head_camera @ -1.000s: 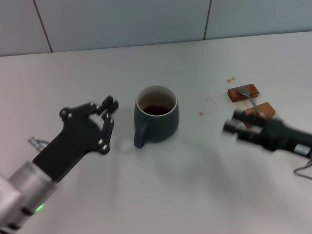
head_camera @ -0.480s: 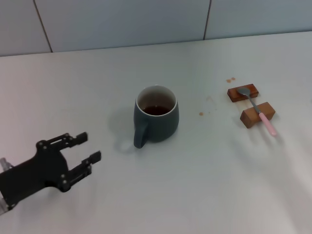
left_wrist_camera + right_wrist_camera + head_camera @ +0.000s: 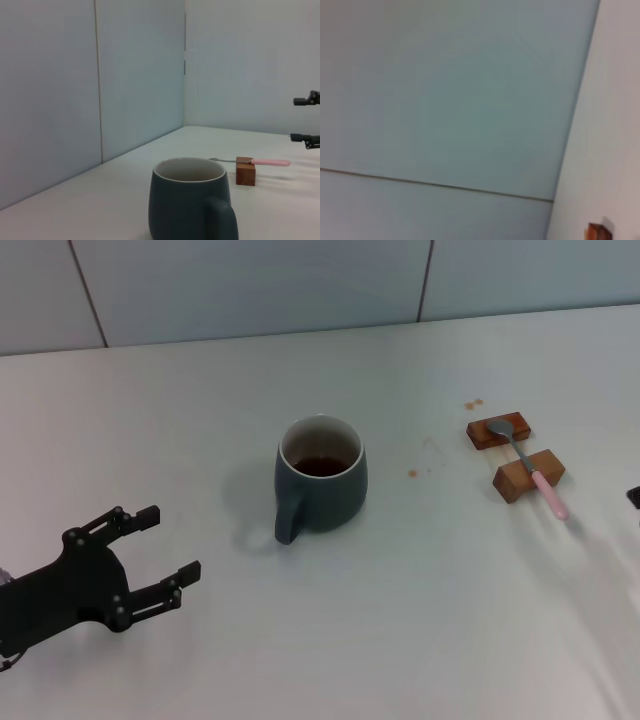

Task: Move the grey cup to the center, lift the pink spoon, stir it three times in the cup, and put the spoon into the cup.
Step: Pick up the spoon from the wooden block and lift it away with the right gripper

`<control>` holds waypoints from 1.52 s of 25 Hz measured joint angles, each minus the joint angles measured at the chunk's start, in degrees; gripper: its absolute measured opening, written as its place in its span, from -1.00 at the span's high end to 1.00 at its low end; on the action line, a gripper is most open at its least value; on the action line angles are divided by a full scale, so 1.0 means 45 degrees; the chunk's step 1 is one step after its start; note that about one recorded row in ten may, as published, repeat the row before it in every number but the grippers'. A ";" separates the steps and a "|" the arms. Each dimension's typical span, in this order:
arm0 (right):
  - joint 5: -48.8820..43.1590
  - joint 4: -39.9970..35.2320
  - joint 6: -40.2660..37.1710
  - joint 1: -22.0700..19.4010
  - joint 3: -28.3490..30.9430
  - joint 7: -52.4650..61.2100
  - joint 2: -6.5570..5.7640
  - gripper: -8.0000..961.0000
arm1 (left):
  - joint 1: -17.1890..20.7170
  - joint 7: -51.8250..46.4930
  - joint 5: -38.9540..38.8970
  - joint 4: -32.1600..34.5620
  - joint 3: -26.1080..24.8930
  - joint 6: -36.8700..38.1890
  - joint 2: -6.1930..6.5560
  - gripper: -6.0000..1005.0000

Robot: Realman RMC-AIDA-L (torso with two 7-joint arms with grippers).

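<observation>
I should move my open right gripper in next until my fingers close around the pink handle (image 3: 556, 503), because the handle sticks out past the near wooden block (image 3: 520, 478) toward that gripper.
The grey cup (image 3: 321, 488) stands upright at the table's middle with its handle toward me and brown liquid inside; it also fills the near part of the left wrist view (image 3: 189, 202). The pink spoon (image 3: 532, 471) lies across two brown wooden blocks at the right, bowl on the far block; it shows in the left wrist view too (image 3: 260, 162). My left gripper (image 3: 170, 543) is open and empty at the lower left, well clear of the cup. My right gripper (image 3: 306, 120) is open and empty to the right of the spoon; only a sliver of it shows at the head view's right edge (image 3: 634, 496).
The far wooden block (image 3: 498, 430) and the near wooden block (image 3: 529, 475) hold the spoon. Small brown spots (image 3: 473, 403) mark the table by the blocks. A tiled wall (image 3: 300, 280) runs along the table's back edge. The right wrist view shows mostly wall and a block corner (image 3: 597, 231).
My left gripper has pulled back from beside the cup to the lower left. My right gripper has drawn away from the spoon to the right edge. Cup and spoon have not moved.
</observation>
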 joint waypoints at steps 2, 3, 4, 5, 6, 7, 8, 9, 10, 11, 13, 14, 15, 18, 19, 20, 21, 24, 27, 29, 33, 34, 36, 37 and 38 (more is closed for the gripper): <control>-0.0033 0.0231 0.0207 0.0055 0.0000 0.0000 0.0004 -0.72 | -0.0014 -0.0014 0.0001 0.0005 0.0027 -0.0007 0.0001 -0.55; -0.0035 0.0354 0.0292 0.0069 -0.0001 -0.0001 0.0006 -0.72 | -0.0016 -0.0023 0.0001 0.0006 0.0034 -0.0013 0.0001 -0.59; -0.0036 0.0440 0.0366 0.0075 0.0000 -0.0001 0.0008 -0.72 | -0.0016 -0.0033 0.0001 0.0008 0.0037 -0.0018 0.0002 -0.63; -0.0037 0.0503 0.0431 0.0080 0.0001 0.0000 0.0013 -0.72 | -0.0016 -0.0039 0.0001 0.0014 0.0048 -0.0021 0.0002 -0.68; -0.0040 0.0604 0.0584 0.0095 0.0003 0.0000 0.0024 -0.72 | -0.0016 -0.0044 0.0002 0.0020 0.0063 -0.0024 0.0003 -0.68; -0.0040 0.0604 0.0584 0.0095 0.0003 0.0000 0.0024 -0.72 | -0.0016 -0.0047 0.0001 0.0024 0.0076 -0.0024 0.0004 -0.68; -0.0042 0.0676 0.0655 0.0120 0.0004 0.0000 0.0031 -0.72 | -0.0016 -0.0052 -0.0001 0.0041 0.0091 -0.0024 0.0003 -0.68; -0.0042 0.0733 0.0725 0.0141 0.0005 0.0000 0.0032 -0.72 | -0.0016 -0.0054 -0.0002 0.0061 0.0094 -0.0024 0.0004 -0.67; -0.0043 0.0795 0.0795 0.0170 0.0007 0.0000 0.0033 -0.72 | -0.0012 -0.0058 -0.0006 0.0080 0.0096 -0.0024 0.0004 -0.67; -0.0044 0.0894 0.0925 0.0260 0.0009 0.0000 0.0035 -0.72 | -0.0011 -0.0061 -0.0007 0.0091 0.0098 -0.0024 0.0004 -0.67; -0.0049 0.0943 0.0972 0.0306 0.0006 0.0000 0.0035 -0.72 | -0.0010 -0.0063 -0.0010 0.0098 0.0105 -0.0025 0.0003 -0.67; -0.0054 0.0996 0.1020 0.0352 0.0002 0.0000 0.0037 -0.72 | -0.0008 -0.0066 -0.0011 0.0100 0.0112 -0.0024 0.0003 -0.67; -0.0064 0.1050 0.1064 0.0402 -0.0001 0.0000 0.0042 -0.72 | -0.0008 -0.0068 -0.0012 0.0101 0.0116 -0.0025 0.0004 -0.67; -0.0150 0.1152 0.1239 0.0568 -0.0004 -0.0007 0.0055 -0.72 | -0.0003 -0.0071 -0.0018 0.0106 0.0119 -0.0024 0.0004 -0.67; -0.0213 0.1178 0.1312 0.0612 -0.0004 -0.0027 0.0062 -0.72 | -0.0002 -0.0072 -0.0020 0.0108 0.0119 -0.0024 0.0003 -0.67; -0.0267 0.1194 0.1380 0.0661 -0.0004 -0.0045 0.0069 -0.72 | -0.0001 -0.0073 -0.0019 0.0108 0.0119 -0.0024 0.0003 -0.67; -0.0351 0.1205 0.1538 0.0736 -0.0004 -0.0068 0.0086 -0.72 | 0.0001 -0.0075 -0.0019 0.0108 0.0118 -0.0023 0.0003 -0.67; -0.0373 0.1234 0.1644 0.0791 -0.0008 -0.0080 0.0098 -0.72 | 0.0003 -0.0078 -0.0016 0.0108 0.0130 -0.0002 0.0003 -0.67; -0.0382 0.1302 0.1713 0.0832 -0.0085 -0.0101 0.0112 -0.72 | -0.0011 -0.0079 -0.0013 0.0108 0.0135 0.0013 0.0003 -0.67; -0.0382 0.1341 0.1798 0.0857 -0.0145 -0.0114 0.0115 -0.72 | -0.0021 -0.0083 -0.0010 0.0108 0.0144 0.0017 0.0003 -0.67; -0.0382 0.1432 0.1956 0.0963 -0.0282 -0.0143 0.0114 -0.72 | -0.0046 -0.0087 -0.0003 0.0108 0.0154 0.0022 0.0003 -0.67; -0.0382 0.1444 0.1968 0.0988 -0.0327 -0.0144 0.0114 -0.72 | -0.0047 -0.0088 -0.0001 0.0108 0.0156 0.0030 0.0003 -0.67; -0.0382 0.1446 0.2000 0.1029 -0.0392 -0.0146 0.0114 -0.72 | -0.0050 -0.0094 0.0001 0.0108 0.0157 0.0052 0.0002 -0.67; -0.0382 0.1446 0.2004 0.1043 -0.0428 -0.0147 0.0114 -0.72 | -0.0051 -0.0098 0.0001 0.0108 0.0158 0.0063 0.0002 -0.67; -0.0382 0.1446 0.2008 0.1053 -0.0442 -0.0149 0.0114 -0.72 | -0.0053 -0.0104 0.0001 0.0108 0.0158 0.0068 0.0003 -0.67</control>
